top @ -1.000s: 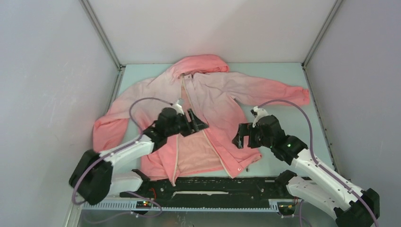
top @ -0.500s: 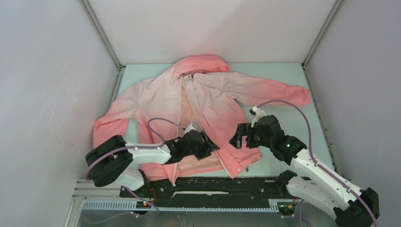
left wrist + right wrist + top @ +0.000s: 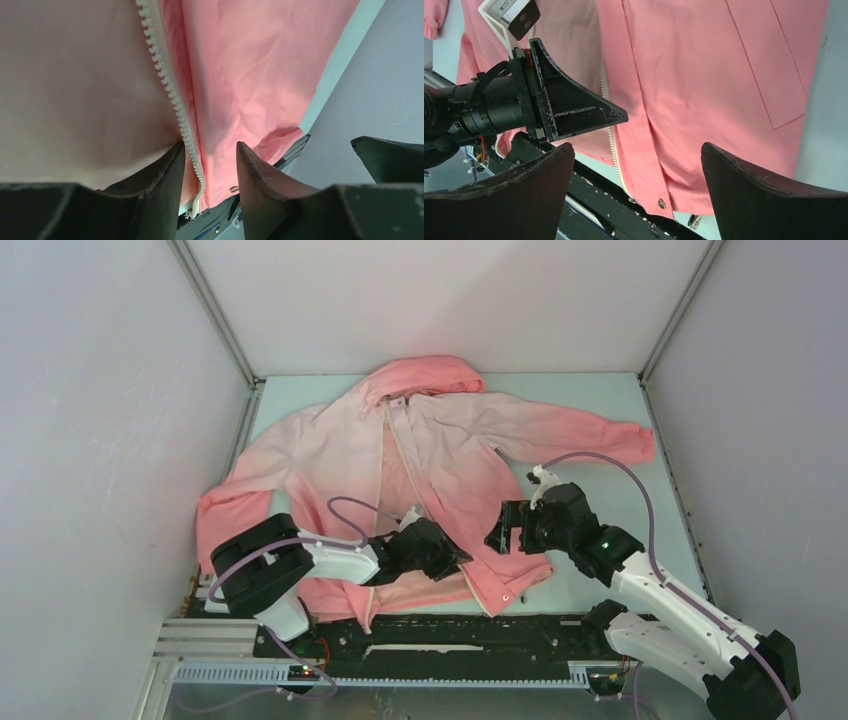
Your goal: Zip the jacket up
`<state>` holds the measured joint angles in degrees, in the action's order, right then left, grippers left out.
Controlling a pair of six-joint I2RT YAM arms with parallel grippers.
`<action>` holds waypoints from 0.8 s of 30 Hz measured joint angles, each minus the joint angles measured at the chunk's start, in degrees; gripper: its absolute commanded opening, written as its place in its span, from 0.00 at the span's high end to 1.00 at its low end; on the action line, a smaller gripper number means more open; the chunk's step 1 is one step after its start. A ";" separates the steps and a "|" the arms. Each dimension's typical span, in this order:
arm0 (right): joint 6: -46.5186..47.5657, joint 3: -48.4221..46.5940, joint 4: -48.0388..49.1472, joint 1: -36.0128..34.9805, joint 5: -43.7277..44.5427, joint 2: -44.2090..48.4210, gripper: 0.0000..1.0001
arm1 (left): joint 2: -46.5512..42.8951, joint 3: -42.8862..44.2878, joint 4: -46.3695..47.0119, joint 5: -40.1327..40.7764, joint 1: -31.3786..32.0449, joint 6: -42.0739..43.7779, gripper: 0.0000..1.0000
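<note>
My right gripper should hold the front panel's edge (image 3: 642,170) so that my left gripper, which is on the zipper teeth (image 3: 194,154) above their lower end, can grip lower.
The pink jacket (image 3: 340,440) lies spread on the table with its front open, hood at the far side and coral hem at the near edge. My left gripper (image 3: 452,554) is low over the hem. In the left wrist view it (image 3: 210,150) is open, and its jaws straddle the whitish zipper teeth (image 3: 170,92), which run close to the left finger. My right gripper (image 3: 500,528) hovers over the jacket's right front panel (image 3: 704,65). It (image 3: 636,150) is wide open and empty, with the left gripper's finger (image 3: 574,107) in its view beside the zipper (image 3: 613,145).
A black rail (image 3: 450,630) runs along the table's near edge just below the hem. A metal snap (image 3: 661,203) sits at the hem corner. Grey walls close in both sides. Sleeves reach left (image 3: 225,515) and right (image 3: 620,440) across the pale table (image 3: 600,400).
My left arm has swung down from the chest to the hem at the zipper's lower end. My right arm has barely moved.
</note>
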<state>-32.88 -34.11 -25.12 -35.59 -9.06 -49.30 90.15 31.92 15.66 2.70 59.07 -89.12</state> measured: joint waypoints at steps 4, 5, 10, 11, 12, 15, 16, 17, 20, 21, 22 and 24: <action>-0.15 0.79 -0.04 0.00 -0.09 0.02 0.01 | 0.70 0.04 1.31 -0.50 -0.79 1.25 0.69; -0.20 0.96 0.04 0.00 -0.22 0.07 0.01 | 0.68 0.02 1.90 -0.55 -1.29 1.79 0.72; -1.25 3.08 2.23 -0.02 -2.82 0.48 0.08 | -1.05 -0.33 4.83 -1.33 -5.57 6.01 0.86; -1.51 3.63 2.97 -0.07 -3.54 0.46 0.09 | -1.51 -0.31 5.29 -1.53 -6.23 7.02 0.87; -2.03 4.48 4.13 -0.15 -4.74 0.46 0.10 | -2.03 -0.31 5.75 -1.66 -6.86 8.04 0.88; -3.21 6.12 6.58 -0.94 -7.32 -0.17 0.12 | -2.97 -0.31 7.02 -2.40 -8.13 10.80 0.94; -3.74 6.49 7.54 -1.49 -8.00 -0.70 0.13 | -3.10 -0.31 7.34 -2.89 -8.39 11.69 0.94; -4.09 6.78 8.52 -2.10 -8.59 -1.27 0.13 | -3.17 -0.28 7.43 -3.06 -8.63 12.41 0.94; -5.14 7.50 11.47 -4.52 -9.73 -3.56 0.16 | -3.39 -0.26 7.37 -4.13 -9.38 14.80 0.96; -5.31 7.58 12.52 -5.44 -10.08 -4.59 0.18 | -3.58 -0.24 7.30 -4.55 -9.84 15.72 0.96; -5.35 7.67 13.60 -6.27 -10.36 -5.68 0.20 | -3.74 -0.17 7.15 -4.72 -10.27 16.41 0.96; -5.29 7.72 15.47 -7.48 -10.91 -7.80 0.25 | -4.11 0.22 6.51 -5.03 -11.06 17.84 0.96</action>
<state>-38.17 -26.39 -9.65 -43.07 -19.97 -57.10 86.04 32.14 22.17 -2.33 48.01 -71.29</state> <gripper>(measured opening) 0.813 0.050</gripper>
